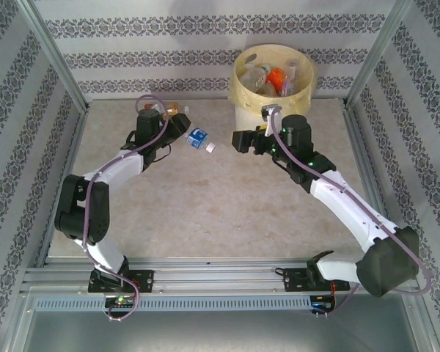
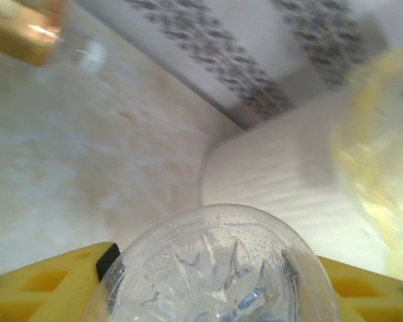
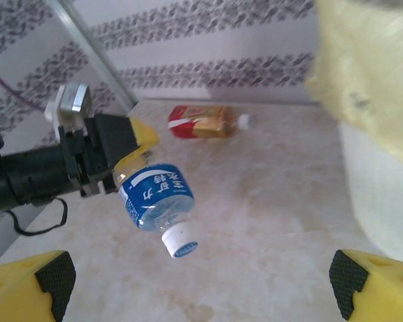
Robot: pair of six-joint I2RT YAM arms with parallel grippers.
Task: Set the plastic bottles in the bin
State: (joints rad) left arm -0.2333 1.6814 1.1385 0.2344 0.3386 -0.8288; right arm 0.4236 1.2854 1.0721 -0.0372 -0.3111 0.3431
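Note:
The blue-labelled bottle (image 1: 198,138) will end up on top of the others when the robot drops it in, because bottles (image 1: 269,79) are already piled up inside the bin.
A clear plastic bottle with a blue label and white cap (image 1: 199,139) hangs tilted, cap downward, above the table. My left gripper (image 1: 183,130) is shut on its base end. In the left wrist view the bottle's ribbed bottom (image 2: 218,268) sits between the yellow fingers (image 2: 60,282). The right wrist view shows this bottle (image 3: 154,198) held off the table by the left gripper (image 3: 124,144). Another bottle with a red label (image 3: 201,122) lies on the table at the back left. The bin (image 1: 238,81) stands at the back and holds several bottles (image 1: 275,77). My right gripper (image 1: 238,139) is open beside the bin.
The bin's white wall (image 3: 383,194) and its yellow bag (image 3: 363,67) are close behind the right gripper (image 3: 201,295). Patterned walls and metal posts (image 1: 55,55) enclose the table. The red-labelled bottle (image 1: 172,108) lies just behind the left wrist.

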